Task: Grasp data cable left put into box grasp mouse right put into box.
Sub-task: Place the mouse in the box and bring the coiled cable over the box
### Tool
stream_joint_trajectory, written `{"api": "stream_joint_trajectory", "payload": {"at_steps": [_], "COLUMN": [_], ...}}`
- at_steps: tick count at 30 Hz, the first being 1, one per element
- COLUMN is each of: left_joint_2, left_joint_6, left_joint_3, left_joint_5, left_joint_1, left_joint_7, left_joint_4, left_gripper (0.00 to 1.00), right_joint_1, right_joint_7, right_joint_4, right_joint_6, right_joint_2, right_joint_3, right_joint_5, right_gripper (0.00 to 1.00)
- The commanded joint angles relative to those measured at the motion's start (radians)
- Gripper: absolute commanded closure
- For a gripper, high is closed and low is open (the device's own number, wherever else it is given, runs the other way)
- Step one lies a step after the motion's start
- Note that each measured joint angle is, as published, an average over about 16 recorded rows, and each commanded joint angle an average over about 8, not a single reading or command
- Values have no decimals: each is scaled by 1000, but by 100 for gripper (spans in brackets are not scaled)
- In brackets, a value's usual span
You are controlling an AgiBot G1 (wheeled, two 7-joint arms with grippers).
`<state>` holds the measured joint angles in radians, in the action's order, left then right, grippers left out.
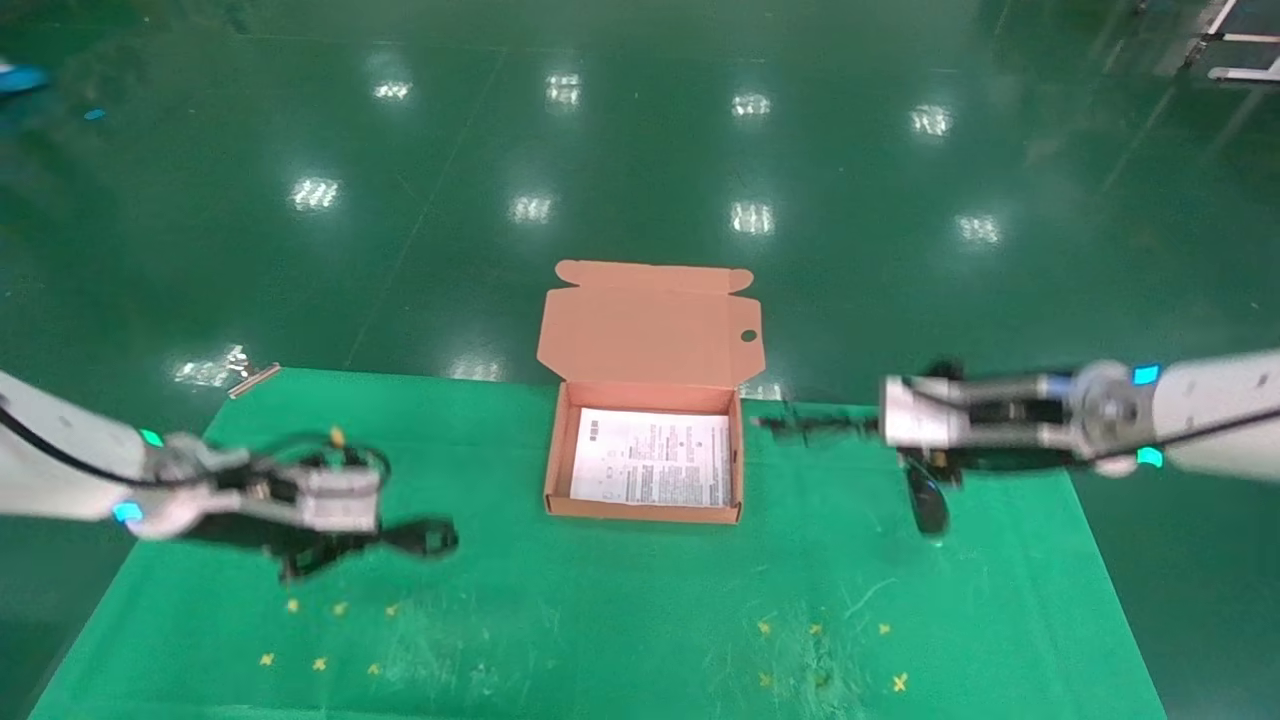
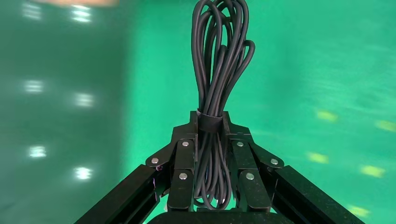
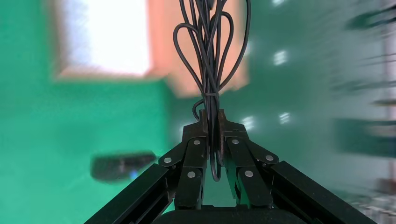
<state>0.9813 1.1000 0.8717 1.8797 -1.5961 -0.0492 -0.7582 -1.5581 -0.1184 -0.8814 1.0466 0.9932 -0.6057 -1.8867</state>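
Observation:
The mouse hangs by its cord from my right gripper, so my left gripper needs to keep the data cable away from the small box until the mouse is lying inside.
My left gripper is shut on the data cable, a black strapped bundle, and holds it over the green mat left of the box; the bundle sticks out past the fingertips in the left wrist view, where the gripper clamps it. My right gripper is shut on the mouse's thin looped cord, right of the box. The cord runs between its closed fingers. The black mouse with a blue light hangs below that arm. The box is open.
A printed white sheet lies in the box, and its lid stands up at the back. The green mat bears small yellow marks near the front. The glossy green floor lies beyond the mat's edges.

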Motion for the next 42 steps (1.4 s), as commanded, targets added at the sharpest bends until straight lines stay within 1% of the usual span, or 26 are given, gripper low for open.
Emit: {"api": "stream_joint_trajectory", "payload": {"at_steps": [1, 6, 12, 15, 19, 26, 31, 35, 42], "left_joint_2": [-30, -9, 64, 92, 109, 107, 88, 71, 36], "left_joint_6": [-17, -106, -224, -264, -285, -278, -251, -228, -180], "left_joint_3": [-15, -28, -42, -47, -51, -45, -25, -7, 21], "left_joint_5": [1, 44, 92, 104, 109, 114, 147, 190, 283], "left_joint_1": [-22, -41, -81, -103, -119, -106, -81, -65, -48], "left_joint_7": [23, 68, 84, 80, 75, 81, 105, 144, 251], "left_joint_4": [-80, -163, -132, -101, -79, -66, -63, -69, -106], "left_gripper": [100, 100, 100, 100, 100, 100, 100, 100, 100], "right_joint_1": [-26, -100, -197, -233, -255, -238, -211, -193, -153], "right_joint_7": [25, -9, -103, -144, -170, -182, -191, -205, -223], "right_joint_4": [-37, 23, 175, 240, 280, 294, 310, 340, 382], "right_joint_6": [-27, -91, -137, -147, -150, -151, -167, -189, -209], "right_joint_2": [-1, 107, 233, 270, 288, 295, 307, 330, 366], "right_joint_3": [25, 54, 74, 83, 92, 95, 87, 78, 35], "right_joint_5": [14, 67, 120, 141, 158, 171, 162, 156, 177], "right_gripper": [100, 100, 100, 100, 100, 100, 100, 100, 100]}}
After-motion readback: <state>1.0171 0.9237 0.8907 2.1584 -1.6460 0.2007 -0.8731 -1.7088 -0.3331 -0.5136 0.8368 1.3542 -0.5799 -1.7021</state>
